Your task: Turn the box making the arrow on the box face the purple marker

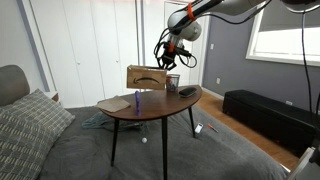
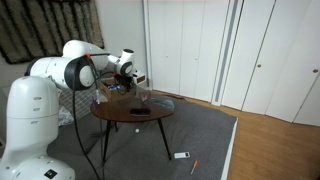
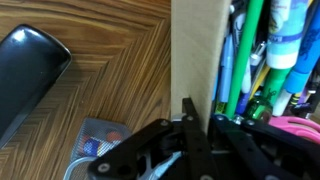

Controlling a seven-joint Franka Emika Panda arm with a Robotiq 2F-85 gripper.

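Note:
I go on turning the box until the arrow faces the purple marker point(image 1: 137, 99) and then let go, because my gripper has the box's side point(image 3: 196, 50) between its fingers.
The brown cardboard box point(image 1: 147, 77) is held up above the round wooden table point(image 1: 150, 108), a dark curved arrow on the side that faces the camera. It also shows in an exterior view point(image 2: 113, 91). The purple marker point(image 1: 137, 101) stands upright in front of the box. My gripper point(image 1: 170, 63) is at the box's end, by the robot in an exterior view point(image 2: 128, 76). In the wrist view my gripper point(image 3: 207, 128) has one finger on each side of the box wall point(image 3: 195, 50) and is shut on it. Several coloured pens point(image 3: 255, 60) lie inside the box.
A dark flat object point(image 1: 187, 92) lies near the table edge, also in the wrist view point(image 3: 30, 65) and an exterior view point(image 2: 140, 111). A mesh cup point(image 1: 172, 83) stands beside the box. A flat brown item point(image 1: 115, 104) lies on the table. A black padded bench point(image 1: 35, 130) stands nearby.

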